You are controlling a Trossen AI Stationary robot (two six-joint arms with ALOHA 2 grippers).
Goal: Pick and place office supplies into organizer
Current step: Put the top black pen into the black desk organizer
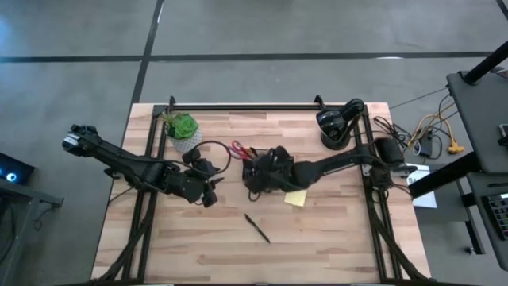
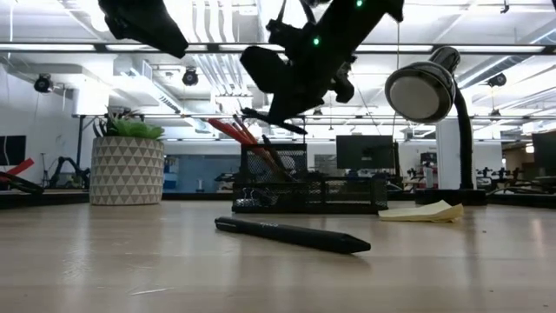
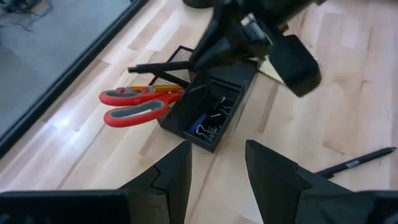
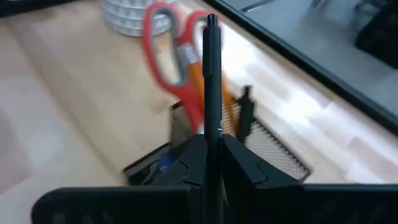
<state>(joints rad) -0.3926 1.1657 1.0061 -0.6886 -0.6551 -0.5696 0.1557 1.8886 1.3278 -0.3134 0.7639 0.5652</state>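
The black pen [image 2: 259, 116] lies nearly level along my right gripper's fingers above the organizer's upright part, so next my left gripper takes the pen's loose end [image 2: 246, 111] first.
The organizer [image 1: 258, 164] is a dark mesh tray on the table's middle, with red-handled scissors [image 4: 168, 50], an orange pencil [image 4: 198, 81] and a black pen [image 4: 245, 112] standing in its tall part and clips [image 3: 208, 124] in its low part. My right gripper [image 4: 211, 155] hovers above the organizer, shut on a black pen [image 4: 211, 68]. My left gripper [image 3: 214, 177] is open, hanging to the organizer's left and touching nothing. Another black pen [image 1: 257, 228] lies flat on the table near the front. The yellow sticky-note pad [image 1: 295, 198] lies flat right of the organizer. My right gripper pinches the black pen's shaft [image 4: 211, 127] between its two fingers. The pen runs along the fingers and sticks out forward past their tips. It is lifted clear, lying nearly level above the organizer [image 2: 304, 187], its free end [image 2: 248, 111] toward the scissors.
A green potted plant [image 1: 184, 131] stands at the far left of the organizer. A black desk lamp [image 1: 337, 123] stands at the far right, its head [image 2: 421, 91] over the table. Bare wood lies toward the near edge, around the loose pen.
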